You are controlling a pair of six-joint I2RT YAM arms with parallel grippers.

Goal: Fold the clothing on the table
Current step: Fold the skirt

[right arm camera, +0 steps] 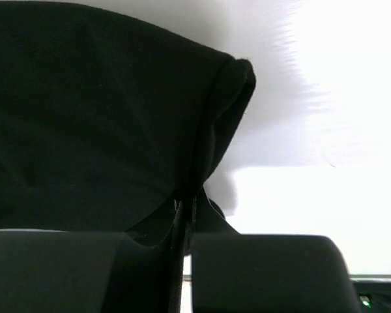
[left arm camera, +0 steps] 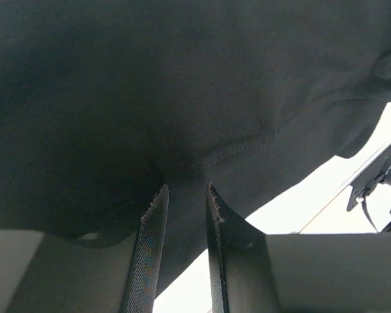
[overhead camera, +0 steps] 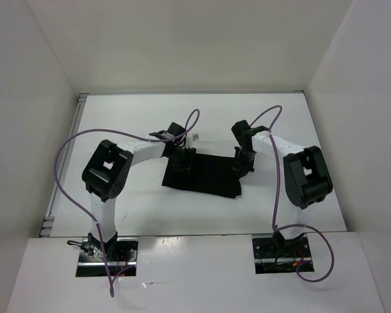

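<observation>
My left gripper is above the clothing's half (overhead camera: pixel 180 176) where the fold has to land. I should move that gripper out of the way first, then bring my right gripper's held end (overhead camera: pixel 232 188) of the clothing over.
The black clothing (overhead camera: pixel 202 175) lies spread in the middle of the white table (overhead camera: pixel 137 208). My left gripper (overhead camera: pixel 181 160) stands at its far left corner and my right gripper (overhead camera: pixel 242 163) at the middle of its right edge. In the left wrist view the clothing (left arm camera: pixel 182 85) fills the frame. The left gripper (left arm camera: pixel 187 189) has its jaws part way apart astride the hem, and the cloth between them lies smooth. In the right wrist view the right gripper (right arm camera: pixel 186 199) is shut on a raised fold of the clothing (right arm camera: pixel 85 130).
White walls (overhead camera: pixel 32 130) close in the table on three sides. Purple cables (overhead camera: pixel 68 169) loop above both arms. A metal rail (overhead camera: pixel 64 171) runs along the table's left edge. Part of the right arm (left arm camera: pixel 381 179) shows in the left wrist view.
</observation>
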